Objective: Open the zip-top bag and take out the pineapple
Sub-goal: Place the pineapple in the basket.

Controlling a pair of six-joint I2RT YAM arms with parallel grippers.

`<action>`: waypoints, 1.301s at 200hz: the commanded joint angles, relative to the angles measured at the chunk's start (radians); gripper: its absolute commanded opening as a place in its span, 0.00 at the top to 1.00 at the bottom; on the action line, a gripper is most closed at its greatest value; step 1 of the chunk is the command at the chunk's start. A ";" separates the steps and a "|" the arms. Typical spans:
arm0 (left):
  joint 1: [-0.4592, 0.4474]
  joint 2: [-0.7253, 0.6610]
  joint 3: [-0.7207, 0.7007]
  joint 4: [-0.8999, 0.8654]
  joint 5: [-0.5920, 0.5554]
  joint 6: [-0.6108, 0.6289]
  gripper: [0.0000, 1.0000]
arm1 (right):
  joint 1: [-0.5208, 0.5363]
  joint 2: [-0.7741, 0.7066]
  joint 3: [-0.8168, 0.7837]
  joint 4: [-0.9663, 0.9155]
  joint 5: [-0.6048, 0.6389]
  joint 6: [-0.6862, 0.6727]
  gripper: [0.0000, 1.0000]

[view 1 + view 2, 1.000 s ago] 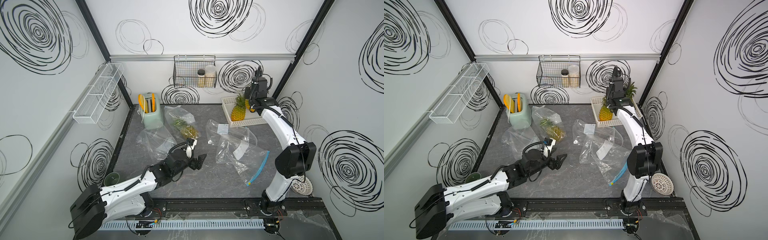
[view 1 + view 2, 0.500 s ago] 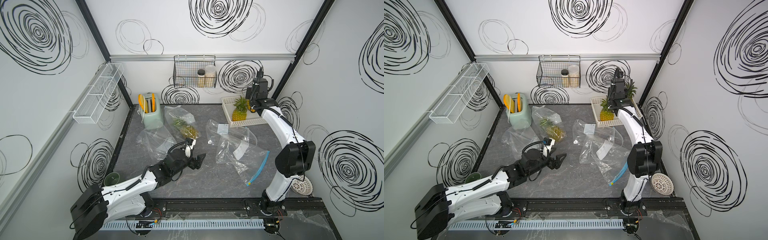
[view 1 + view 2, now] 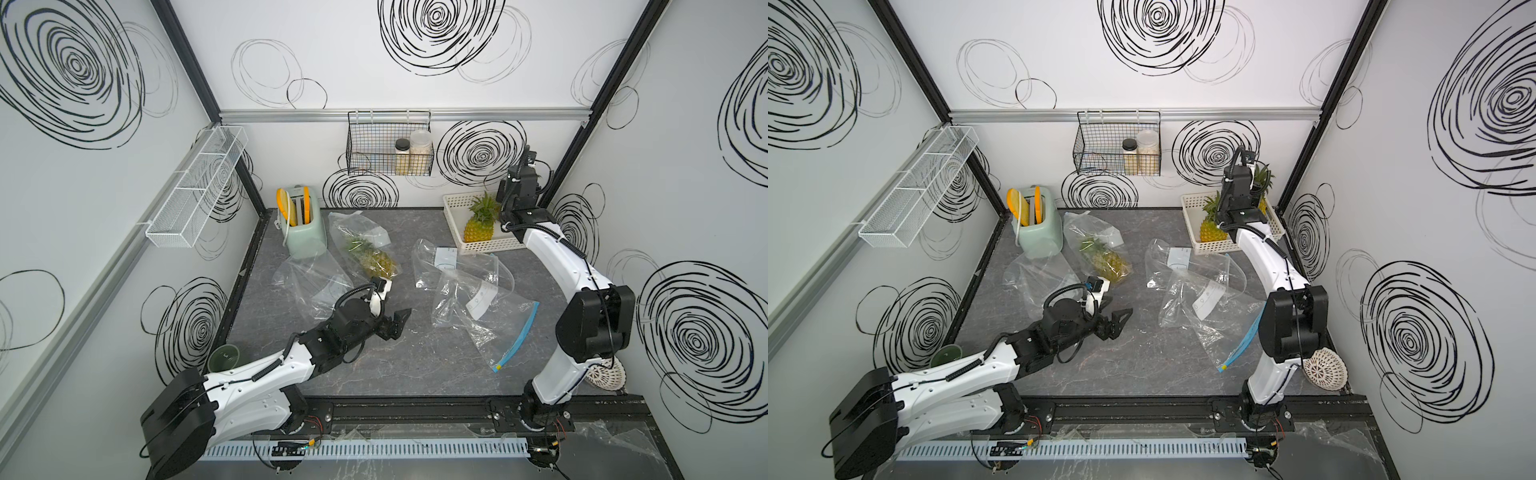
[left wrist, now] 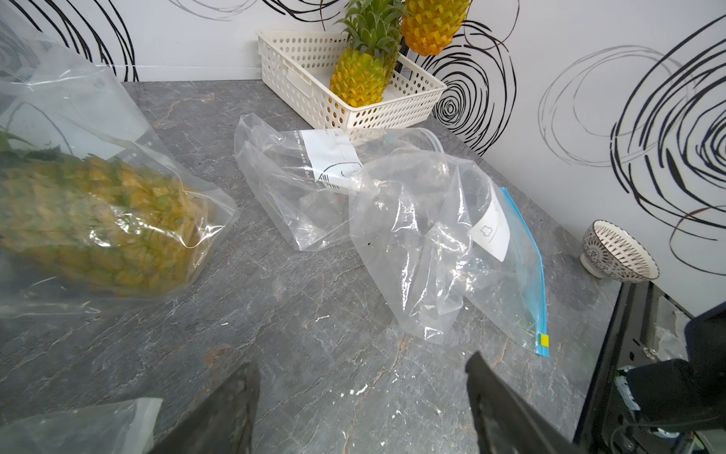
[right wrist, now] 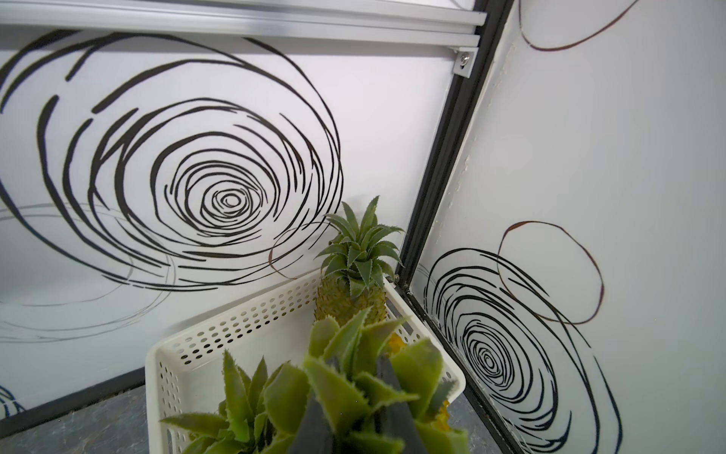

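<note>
The held pineapple (image 4: 434, 27) hangs crown up and the white basket's front corner (image 3: 1275, 229) is free. My right gripper keeps lowering the pineapple there until it rests inside.
A zip-top bag (image 3: 363, 243) lies at the back left of the table with a pineapple (image 3: 377, 261) (image 4: 102, 224) inside it. My left gripper (image 3: 400, 325) (image 4: 363, 363) hovers open over bare table just in front of that bag and holds nothing. My right gripper (image 5: 353, 408) is shut on the green crown of another pineapple (image 4: 432, 27), which hangs over the white basket (image 3: 453, 232) (image 5: 220, 334) at the back right. Two more pineapples are in that basket, one at its front (image 3: 478, 228) and one in its far corner (image 5: 353, 295).
Empty clear bags lie mid-table, one with a blue zip strip (image 3: 515, 338), one beside it (image 3: 436, 257), one left of the left gripper (image 3: 307, 278). A mint toaster (image 3: 301, 228), a wall-mounted wire basket (image 3: 374, 153), a patterned bowl (image 4: 616, 251) and a green cup (image 3: 224, 357) surround them.
The right gripper has sunk slightly toward the basket with the pineapple. The left arm has hardly moved.
</note>
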 commanded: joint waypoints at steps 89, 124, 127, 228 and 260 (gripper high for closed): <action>0.019 0.033 -0.011 0.061 0.031 -0.009 0.15 | -0.021 -0.012 -0.177 0.336 0.110 0.159 1.00; 0.028 0.055 -0.018 0.072 0.050 -0.011 0.15 | -0.057 0.005 -0.254 0.431 0.069 0.205 1.00; 0.028 0.057 -0.018 0.072 0.051 -0.011 0.15 | -0.061 0.007 -0.260 0.435 0.064 0.211 1.00; 0.032 0.178 0.021 0.122 0.099 -0.023 0.16 | -0.142 0.089 -0.309 0.472 0.000 0.370 1.00; 0.032 0.186 0.027 0.122 0.101 -0.020 0.16 | -0.150 0.103 -0.276 0.327 0.086 0.472 1.00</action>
